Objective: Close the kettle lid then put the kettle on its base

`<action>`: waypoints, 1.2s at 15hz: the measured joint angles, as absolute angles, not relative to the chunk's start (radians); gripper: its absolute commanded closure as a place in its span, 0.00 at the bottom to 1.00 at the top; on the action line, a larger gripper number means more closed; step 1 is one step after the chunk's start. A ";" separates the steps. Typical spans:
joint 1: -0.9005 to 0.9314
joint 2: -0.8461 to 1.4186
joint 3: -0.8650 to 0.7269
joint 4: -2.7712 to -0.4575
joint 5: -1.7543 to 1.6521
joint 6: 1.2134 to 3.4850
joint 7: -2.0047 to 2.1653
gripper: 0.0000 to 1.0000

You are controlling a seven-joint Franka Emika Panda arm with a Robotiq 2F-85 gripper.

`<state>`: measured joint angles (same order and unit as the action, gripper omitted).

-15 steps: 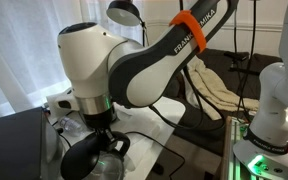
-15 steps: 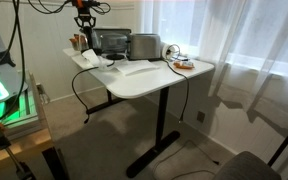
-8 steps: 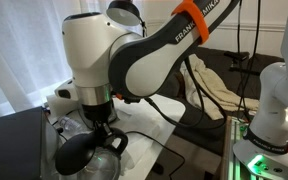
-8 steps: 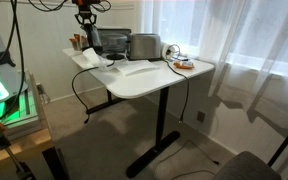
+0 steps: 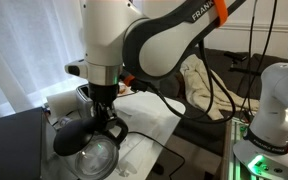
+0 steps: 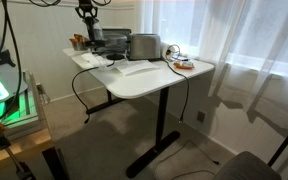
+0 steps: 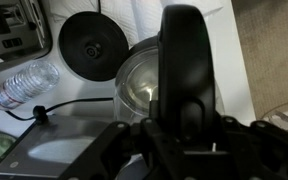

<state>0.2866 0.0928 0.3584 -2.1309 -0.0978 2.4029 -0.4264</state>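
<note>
Next, I tilt my downward-pointing gripper toward level to bring the glass kettle [image 5: 97, 158], now hanging tipped from it, upright near the round black kettle base [image 7: 92, 46].
The glass kettle [image 5: 100, 156] hangs from my gripper [image 5: 106, 124], which is shut on its black handle [image 7: 184, 60]. In an exterior view a black oval part, apparently the lid [image 5: 72, 138], stands out to the side of the glass body. In the wrist view I look down into the glass body [image 7: 137, 88]. The round black kettle base [image 7: 92, 45] lies on the white table just beside the kettle, to the upper left. My gripper [image 7: 182, 125] fills the lower part of that view. In an exterior view the gripper [image 6: 92, 32] is small, over the table's far corner.
A plastic water bottle [image 7: 22, 85] lies by the base, with a black cable [image 7: 74, 104] running past it. A toaster [image 6: 144, 45] and a small oven [image 6: 112, 40] stand at the back of the white table [image 6: 159, 78]. My own base [image 5: 274, 125] stands nearby.
The arm has risen and swung, and the kettle in my gripper has come up and shifted a little with it. The grip has not changed.
</note>
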 measured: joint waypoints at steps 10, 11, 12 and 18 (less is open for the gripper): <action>0.252 -0.103 0.228 -2.465 -0.062 2.810 -0.489 0.81; 0.252 -0.106 0.215 -2.492 -0.059 2.856 -0.493 0.81; 0.252 -0.107 0.205 -2.515 -0.059 2.898 -0.495 0.81; 0.253 -0.106 0.189 -2.582 -0.059 3.086 -0.499 0.81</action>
<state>0.2529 -0.1061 0.1893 -2.5818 -0.0592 3.0862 -0.4994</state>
